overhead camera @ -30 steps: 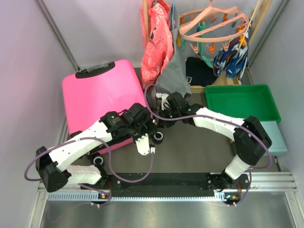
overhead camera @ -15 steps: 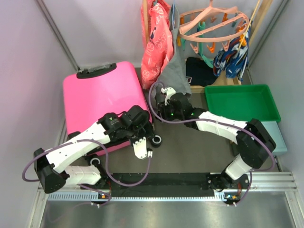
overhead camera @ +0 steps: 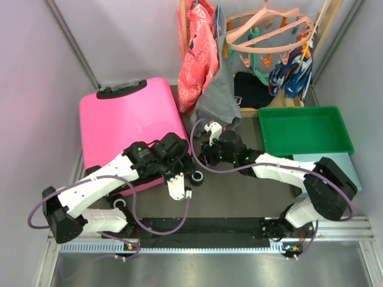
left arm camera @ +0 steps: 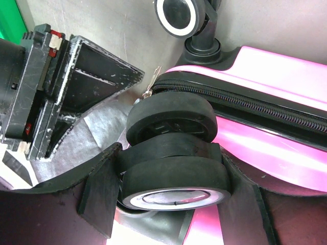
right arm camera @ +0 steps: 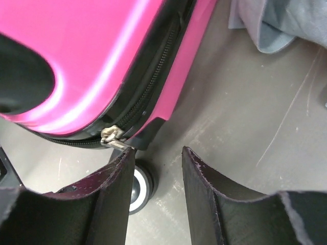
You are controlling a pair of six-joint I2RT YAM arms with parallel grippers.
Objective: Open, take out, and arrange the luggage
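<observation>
The zipper pull (right arm camera: 115,138) is outside my right gripper's open fingers. Next, my right gripper moves back, shifts toward the luggage's corner (right arm camera: 148,133) and closes on the zipper pull.
The hot-pink luggage (overhead camera: 128,122) lies flat and zipped shut at the left of the table. My left gripper (left arm camera: 173,178) is shut on a black double wheel (left arm camera: 176,153) at the case's near right corner; in the top view it (overhead camera: 179,167) sits at that corner. Another wheel (overhead camera: 196,177) shows beside it. My right gripper (right arm camera: 158,158) is open, and its left fingertip (right arm camera: 122,155) is just short of the metal zipper pull (right arm camera: 113,138) on the black zipper trim. In the top view it (overhead camera: 201,160) is just right of the case's corner.
A green tray (overhead camera: 335,122) and a pale teal flat box (overhead camera: 353,173) are at the right. Hanging clothes (overhead camera: 200,54), a grey cloth (overhead camera: 218,98) and a pink clip hanger (overhead camera: 269,30) stand at the back. Walls close in on both sides.
My right gripper has come nearer and down to the case's near right corner, up to the zipper pull. My left arm shifted slightly left with the case, then held still.
</observation>
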